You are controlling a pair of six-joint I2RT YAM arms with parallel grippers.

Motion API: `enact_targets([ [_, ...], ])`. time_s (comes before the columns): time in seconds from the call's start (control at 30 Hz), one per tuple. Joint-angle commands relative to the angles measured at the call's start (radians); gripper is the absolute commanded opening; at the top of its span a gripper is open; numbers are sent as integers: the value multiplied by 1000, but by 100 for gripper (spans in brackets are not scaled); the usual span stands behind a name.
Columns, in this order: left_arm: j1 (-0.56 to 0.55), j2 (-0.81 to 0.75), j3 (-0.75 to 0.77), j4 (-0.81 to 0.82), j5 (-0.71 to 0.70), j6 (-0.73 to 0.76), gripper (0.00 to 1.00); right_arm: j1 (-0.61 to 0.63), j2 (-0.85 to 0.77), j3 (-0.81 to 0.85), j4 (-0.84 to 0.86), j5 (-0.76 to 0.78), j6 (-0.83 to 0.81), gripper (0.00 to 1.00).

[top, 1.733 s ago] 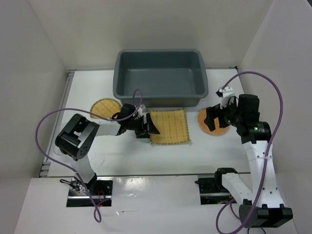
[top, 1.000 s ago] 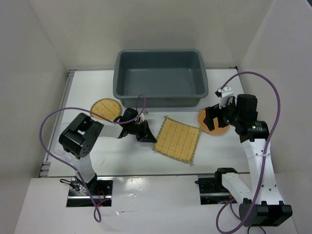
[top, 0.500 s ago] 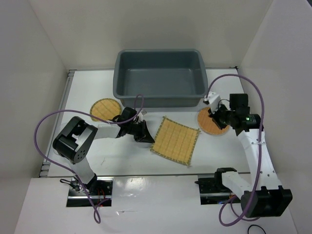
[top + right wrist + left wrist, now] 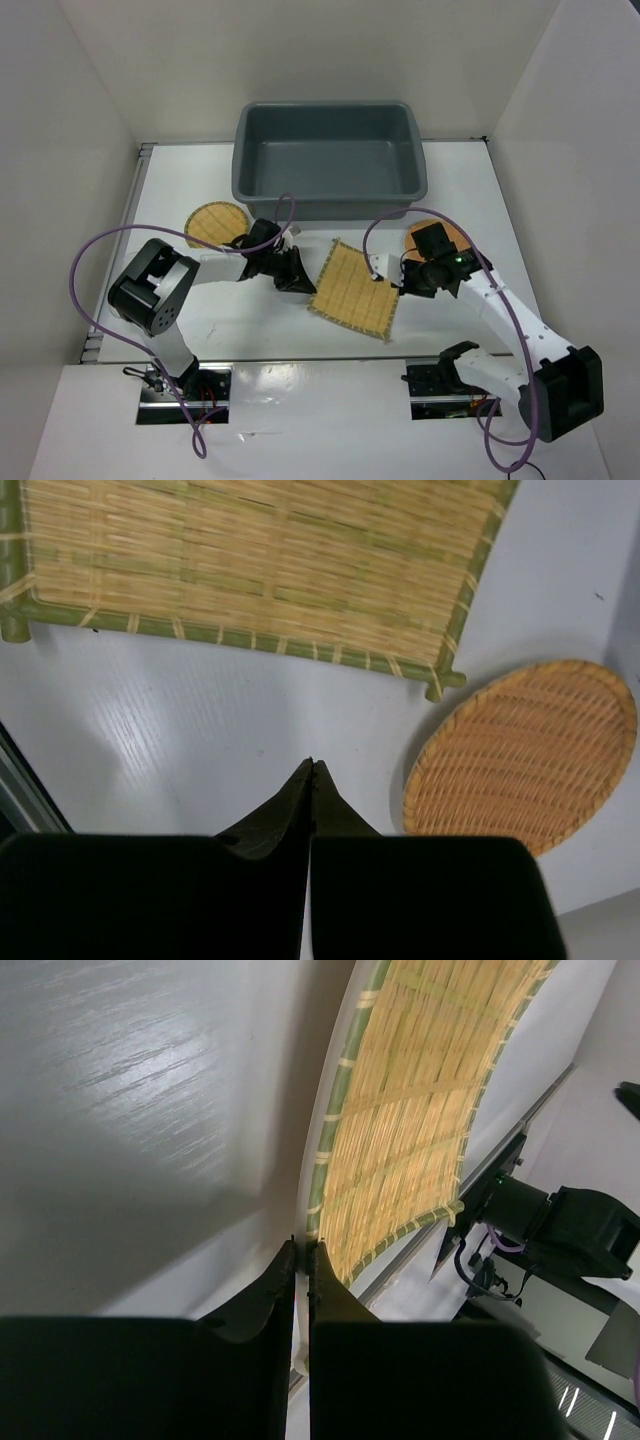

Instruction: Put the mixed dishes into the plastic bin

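Note:
Next, I bring my right gripper left to brace the mat's right edge while my left gripper keeps hold of the mat's left edge, because my left gripper's fingers meet only the mat's rim (image 4: 318, 290).
The square yellow woven mat (image 4: 357, 288) is held skewed above the table in front of the plastic bin (image 4: 330, 160). My left gripper (image 4: 306, 279) is shut on the mat's left edge; in the left wrist view the green rim (image 4: 322, 1150) curves down to the closed tips. My right gripper (image 4: 395, 280) is shut on nothing and hovers over bare table between the mat (image 4: 250, 560) and the orange-brown disc (image 4: 520, 755). That disc (image 4: 428, 232) is partly covered by the right arm. The round yellow plate (image 4: 215, 222) lies at the left, beside the bin's near corner.
The dark grey bin stands empty at the back centre. White walls close in the table on both sides and behind. Purple cables (image 4: 100, 260) loop off both arms. The arm bases sit at the near edge.
The left gripper dragged the mat toward the front and turned it askew. The right arm swung from over the disc down to the mat's right edge, and its jaws closed.

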Motion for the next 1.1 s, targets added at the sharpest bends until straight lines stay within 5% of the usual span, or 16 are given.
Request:
enact_targets([
  [0.0, -2, -39, 41, -3, 15, 11, 0, 47, 24, -27, 91, -6, -63, 0],
  [0.57, -2, -58, 88, -15, 15, -12, 0, 210, 190, -171, 216, -1, -207, 0],
  [1.07, -2, -18, 116, -15, 44, -2, 0, 210, 289, -3, 201, 10, -187, 0],
])
